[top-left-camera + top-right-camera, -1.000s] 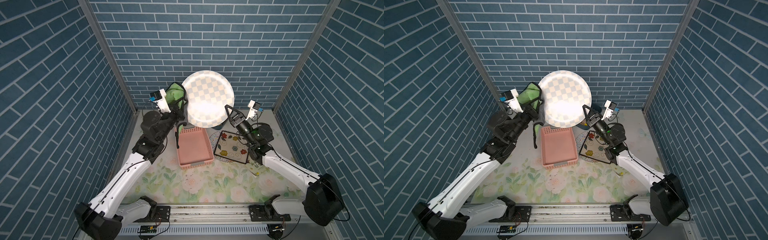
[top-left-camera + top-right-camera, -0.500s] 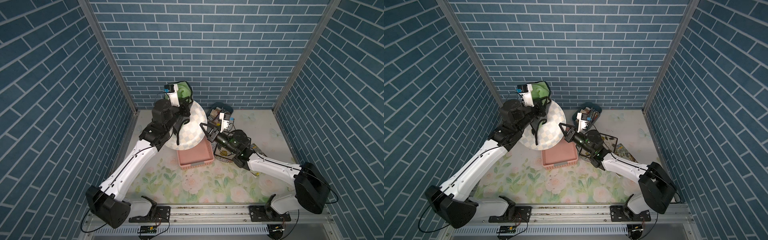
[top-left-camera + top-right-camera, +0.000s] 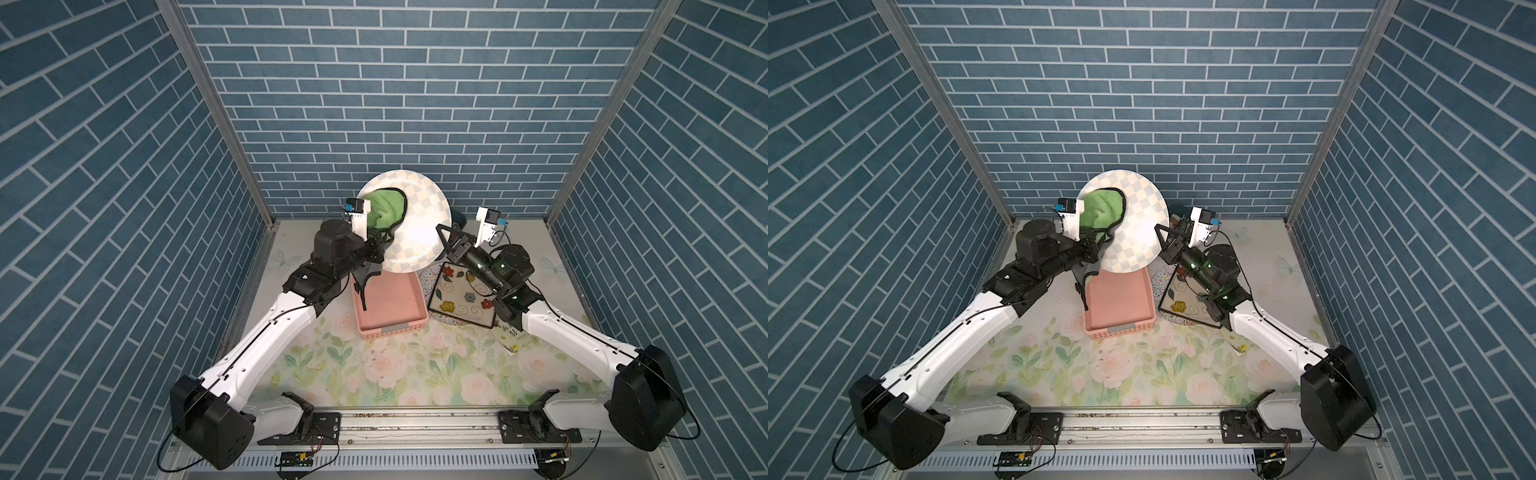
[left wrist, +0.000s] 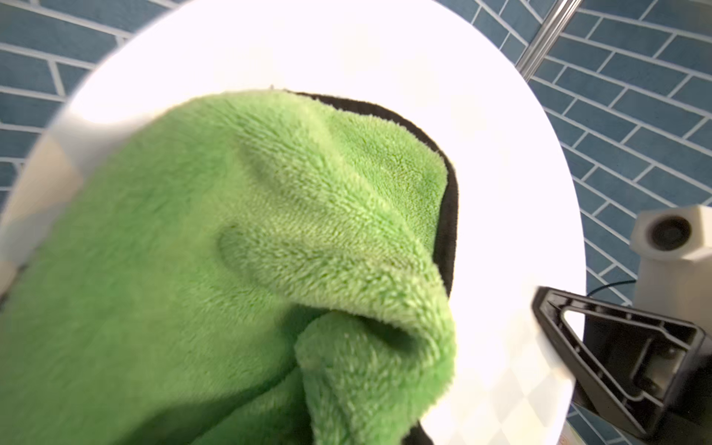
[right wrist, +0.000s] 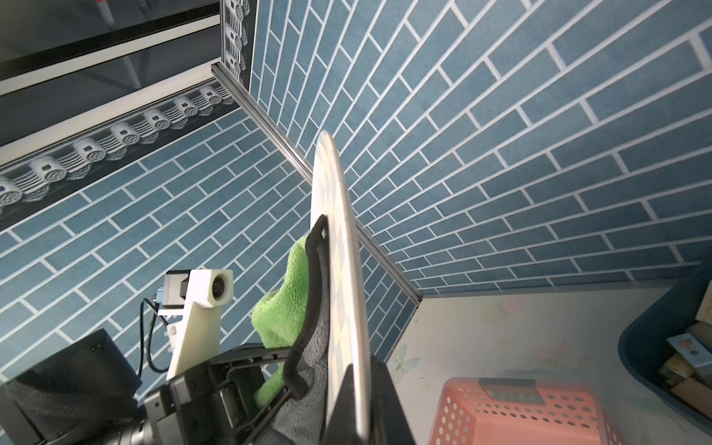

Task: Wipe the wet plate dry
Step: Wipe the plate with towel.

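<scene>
My left gripper has the green towel against the plate's front side point(image 3: 392, 209), so it should back off past the plate's rim point(image 3: 368, 185) and wipe the plate's back from behind.
The round checkered plate point(image 3: 417, 239) point(image 3: 1140, 237) hangs tilted in the air above the back of the table. My right gripper point(image 3: 444, 242) point(image 3: 1162, 241) is shut on its right rim, and in the right wrist view the plate point(image 5: 341, 269) stands edge-on between that gripper's point(image 5: 358, 404) jaws. My left gripper point(image 3: 376, 247) point(image 3: 1092, 246) is shut on a green towel point(image 3: 384, 210) point(image 3: 1102, 208) with a black border. The towel point(image 4: 269, 250) lies pressed against the upper left of the plate's point(image 4: 501, 173) face and hides the left jaws.
A pink perforated basket point(image 3: 390, 309) point(image 5: 520, 416) sits under the plate. To its right, a square flowered plate point(image 3: 461, 299) rests on a speckled round one. A dark blue bin point(image 5: 655, 339) of small items stands at the back wall, and a card point(image 3: 513, 338) lies under my right arm.
Half a second ago the plate was to the left over the basket. It is now further right, with the towel spread on its upper left face.
</scene>
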Controlling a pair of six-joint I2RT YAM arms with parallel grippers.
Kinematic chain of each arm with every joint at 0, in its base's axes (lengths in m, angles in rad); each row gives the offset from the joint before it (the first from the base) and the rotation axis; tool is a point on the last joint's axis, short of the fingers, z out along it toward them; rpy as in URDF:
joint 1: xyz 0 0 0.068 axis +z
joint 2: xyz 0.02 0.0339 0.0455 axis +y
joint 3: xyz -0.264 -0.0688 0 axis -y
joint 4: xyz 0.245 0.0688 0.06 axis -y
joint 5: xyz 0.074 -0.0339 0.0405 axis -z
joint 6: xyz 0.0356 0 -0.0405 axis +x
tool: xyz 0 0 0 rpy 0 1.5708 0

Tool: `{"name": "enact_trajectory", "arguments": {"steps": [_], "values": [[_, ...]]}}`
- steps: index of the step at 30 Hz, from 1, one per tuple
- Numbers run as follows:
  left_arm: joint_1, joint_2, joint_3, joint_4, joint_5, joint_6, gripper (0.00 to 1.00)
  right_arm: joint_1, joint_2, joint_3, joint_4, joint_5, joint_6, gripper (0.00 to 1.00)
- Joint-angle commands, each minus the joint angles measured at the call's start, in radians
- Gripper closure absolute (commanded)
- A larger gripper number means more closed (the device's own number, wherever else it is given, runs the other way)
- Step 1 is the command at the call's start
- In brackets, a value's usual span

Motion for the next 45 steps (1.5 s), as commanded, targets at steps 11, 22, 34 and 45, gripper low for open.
{"name": "enact_trajectory", "arguments": {"steps": [11, 22, 34, 45], "values": [[-0.018, 0.086, -0.014, 0.011, 0.010, -0.133, 1.00, -0.014, -0.047, 0.024, 0.334, -0.087, 0.173, 1.00], [-0.180, 0.100, -0.104, 0.092, -0.161, -0.096, 1.00, 0.001, -0.050, 0.028, 0.354, -0.130, 0.164, 1.00], [0.424, -0.085, -0.232, 0.491, 0.429, -0.610, 1.00, -0.210, -0.220, -0.095, 0.342, -0.184, 0.256, 1.00], [0.247, 0.184, -0.087, 1.805, 0.546, -1.634, 1.00, -0.213, -0.074, -0.043, 0.548, -0.337, 0.422, 1.00]]}}
